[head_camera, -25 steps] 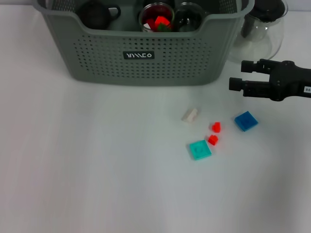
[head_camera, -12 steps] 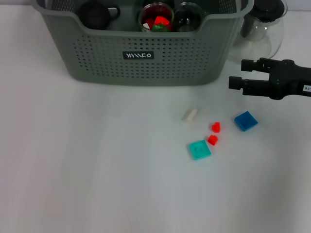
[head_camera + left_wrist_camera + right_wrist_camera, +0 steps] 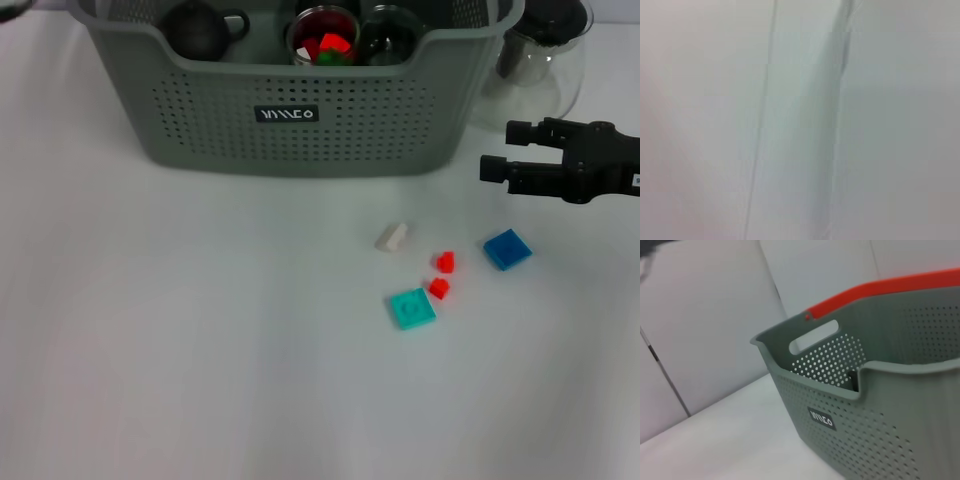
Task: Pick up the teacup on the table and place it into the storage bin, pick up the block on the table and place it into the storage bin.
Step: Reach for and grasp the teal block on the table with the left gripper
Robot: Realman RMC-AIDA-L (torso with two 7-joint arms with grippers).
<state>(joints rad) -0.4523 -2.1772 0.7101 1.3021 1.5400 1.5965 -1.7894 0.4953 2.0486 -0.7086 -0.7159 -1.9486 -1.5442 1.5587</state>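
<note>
The teal block (image 3: 412, 309) lies clear of the small red blocks (image 3: 439, 288), so my left gripper should keep moving through the open space toward the teal block and close there.
The grey-green storage bin (image 3: 290, 115) stands at the back of the table and also shows in the right wrist view (image 3: 875, 405). Inside it are a dark round pot (image 3: 198, 28), a glass cup holding red and green pieces (image 3: 323, 38) and a second glass cup (image 3: 390, 35). No teacup shows on the table. Loose blocks lie in front of the bin: white (image 3: 391, 237), two small red (image 3: 445, 262) (image 3: 438, 288), teal (image 3: 411, 308) and blue (image 3: 507, 249). My right gripper (image 3: 497, 150) is open and empty, hovering above the blue block, right of the bin.
A clear glass pitcher with a black lid (image 3: 540, 60) stands right of the bin, behind my right gripper. A dark sliver (image 3: 10, 10) shows at the far left corner. The left wrist view shows only a pale surface.
My right gripper has drifted slightly right and away from the blocks, still open. A dark sliver has come into the far left corner. The blocks have not moved.
</note>
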